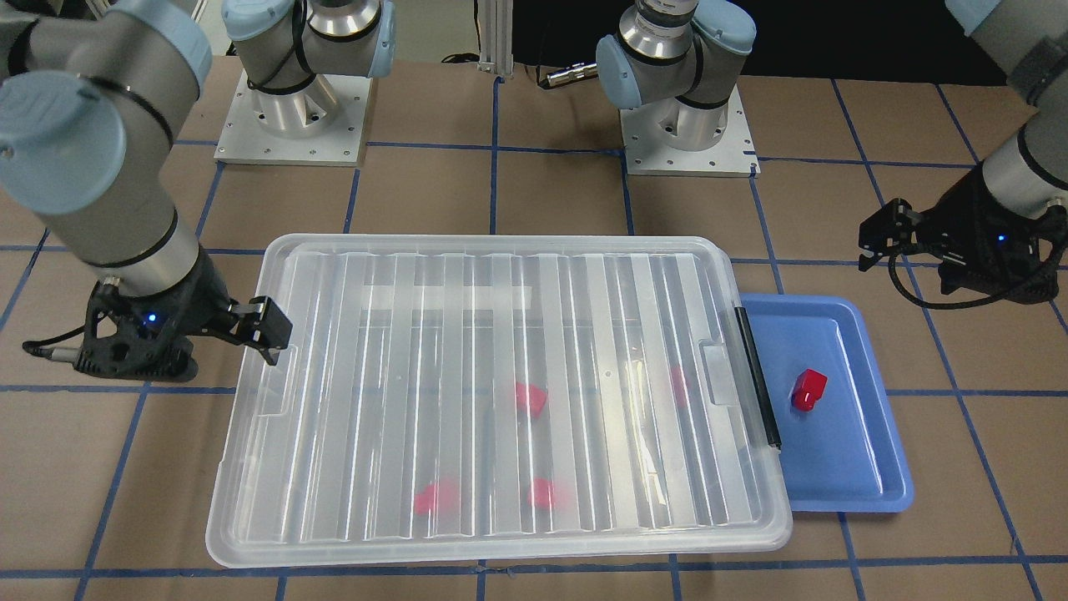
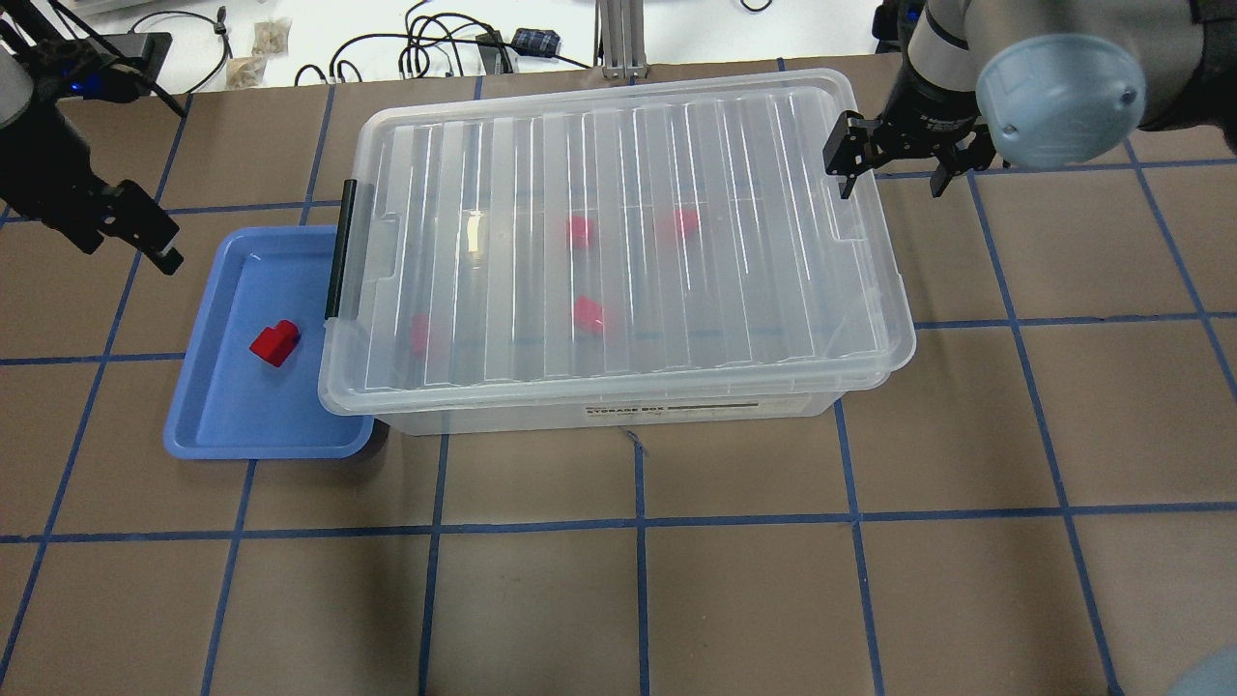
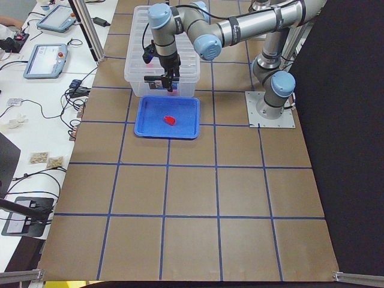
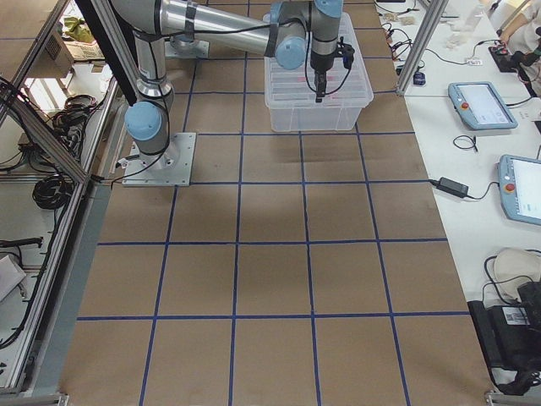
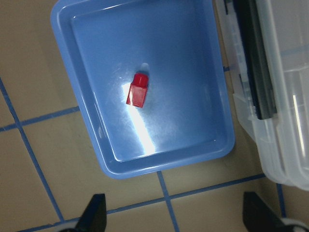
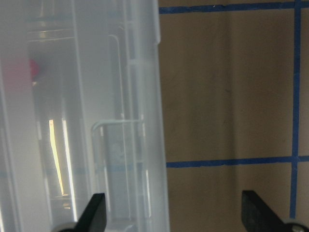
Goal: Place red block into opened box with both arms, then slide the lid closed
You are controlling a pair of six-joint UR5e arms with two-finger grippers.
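Note:
The red block (image 1: 809, 389) has a narrow rounded knob (image 1: 803, 401) sticking out of one end and already lies on its side, so it will still lie on its side when I drop it into the box.
One red block (image 2: 274, 342) lies in the blue tray (image 2: 261, 425), also seen in the left wrist view as the red block (image 5: 138, 90). The ribbed lid (image 2: 628, 242) lies on the box (image 2: 676, 411) and covers nearly all of it; several red blocks show blurred beneath it. The box's black strip (image 2: 335, 248) is at the tray end. My left gripper (image 2: 145, 232) hovers open beyond the tray's far corner, holding nothing. My right gripper (image 2: 889, 169) is open at the lid's opposite short end, one finger (image 1: 269, 328) at the lid's edge.
The blue tray (image 1: 843, 467) butts against the box's short end, partly under the lid's rim. Brown table with blue tape grid surrounds both. Arm bases (image 1: 292, 108) stand behind the box. Cables and tablets lie off the table's near side.

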